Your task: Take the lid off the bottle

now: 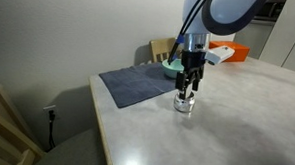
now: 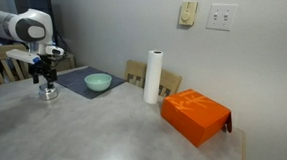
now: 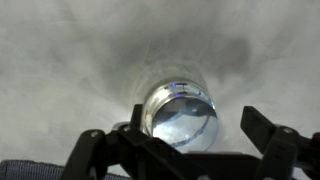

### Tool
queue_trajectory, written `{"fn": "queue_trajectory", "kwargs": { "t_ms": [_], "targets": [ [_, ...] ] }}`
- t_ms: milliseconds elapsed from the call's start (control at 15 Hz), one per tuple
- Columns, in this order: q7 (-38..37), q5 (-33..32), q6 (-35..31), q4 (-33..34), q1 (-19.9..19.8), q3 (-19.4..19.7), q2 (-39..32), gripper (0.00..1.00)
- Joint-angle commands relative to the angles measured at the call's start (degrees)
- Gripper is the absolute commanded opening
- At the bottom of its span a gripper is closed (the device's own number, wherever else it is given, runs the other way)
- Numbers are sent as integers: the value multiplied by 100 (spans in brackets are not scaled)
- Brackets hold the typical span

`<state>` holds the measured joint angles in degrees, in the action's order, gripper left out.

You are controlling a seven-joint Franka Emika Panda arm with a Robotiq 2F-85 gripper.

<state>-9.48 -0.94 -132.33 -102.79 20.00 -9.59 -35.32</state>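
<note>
The lid is close to one finger and has a gap at the other, so next my open gripper centers itself lower around the lid's rim (image 3: 181, 91) before it closes and lifts.
The bottle (image 1: 185, 104) is a short, squat, glassy jar standing upright on the pale table, seen in both exterior views (image 2: 49, 92). In the wrist view its wall (image 3: 148, 112) shows below a round shiny top, the lid (image 3: 182, 122), which sits on the jar. My gripper (image 1: 188, 89) hangs straight down over the jar, fingertips at its top (image 2: 46, 81). In the wrist view the fingers (image 3: 180, 150) stand wide apart on either side of the jar, open and not touching it.
A grey cloth mat (image 1: 137, 84) lies beside the jar with a teal bowl (image 2: 97, 82) on it. A tall white cylinder (image 2: 154, 76) and an orange box (image 2: 194, 115) stand farther along the table. A wooden chair (image 1: 5, 126) stands off the table's edge.
</note>
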Motion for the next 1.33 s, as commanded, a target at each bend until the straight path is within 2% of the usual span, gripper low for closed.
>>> {"fn": "queue_trajectory", "kwargs": {
  "t_ms": [0, 133, 333, 400, 467, 600, 733, 800, 1267],
  "targets": [
    [406, 225, 43, 122, -204, -193, -119, 74],
    [455, 240, 43, 120, -210, -195, -119, 66],
    [456, 214, 25, 100, -198, -175, -130, 44],
    [449, 215, 12, 97, -195, -175, -134, 59],
    [452, 214, 6, 104, -195, -173, -137, 84],
    [440, 208, -5, 79, -188, -169, -145, 85],
    [388, 176, -80, 49, -156, -147, -165, 97],
    [341, 143, -147, 28, -126, -125, -177, 99],
    [300, 101, -498, 16, -74, -102, -314, 100]
  ]
}}
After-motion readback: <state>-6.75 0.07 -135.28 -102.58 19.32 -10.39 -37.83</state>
